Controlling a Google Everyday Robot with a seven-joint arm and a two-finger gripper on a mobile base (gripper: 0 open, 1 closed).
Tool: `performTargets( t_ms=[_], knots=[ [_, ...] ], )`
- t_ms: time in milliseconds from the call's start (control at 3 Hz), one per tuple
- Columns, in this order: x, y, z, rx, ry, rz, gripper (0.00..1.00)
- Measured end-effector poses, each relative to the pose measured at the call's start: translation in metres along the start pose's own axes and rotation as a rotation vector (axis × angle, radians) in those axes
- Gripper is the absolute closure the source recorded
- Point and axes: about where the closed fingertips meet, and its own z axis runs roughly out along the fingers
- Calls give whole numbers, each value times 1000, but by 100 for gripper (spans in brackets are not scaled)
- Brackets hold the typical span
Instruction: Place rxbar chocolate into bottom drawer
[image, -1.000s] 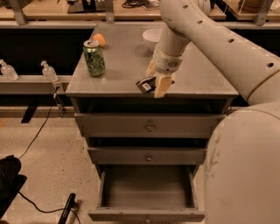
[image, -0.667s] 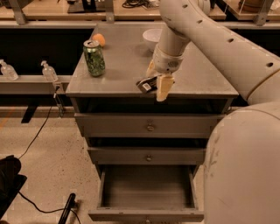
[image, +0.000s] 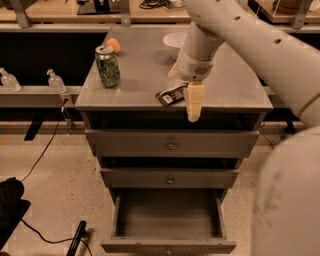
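Observation:
My gripper should lift clear and lower its open fingers around the bar's middle (image: 172, 96) before it closes, because it is at the very end of the rxbar chocolate (image: 184, 92).
The rxbar chocolate (image: 171, 95), a dark wrapper with a white patch, is tilted at the front edge of the cabinet top (image: 135, 85). My gripper (image: 183, 98) hangs from the white arm above that edge and is open, with one cream finger (image: 194, 104) pointing down past the edge. The bottom drawer (image: 168, 245) is pulled open below, and its inside looks empty. The two upper drawers are shut.
A green patterned can (image: 108, 66), an orange (image: 113, 45) and a white bowl (image: 174, 40) stand on the cabinet top. Two clear bottles (image: 56, 81) sit on a low shelf at the left. A black cable and a dark object (image: 77, 239) lie on the floor at the left.
My gripper has opened and shifted slightly up and to the right. The can and the drawers have not moved.

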Motion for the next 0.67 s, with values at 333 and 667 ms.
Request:
performTargets(
  t_ms=[333, 667],
  knots=[
    [-31, 46, -71, 82, -12, 50, 0],
    [-51, 79, -125, 149, 6, 103, 0]
  ],
)
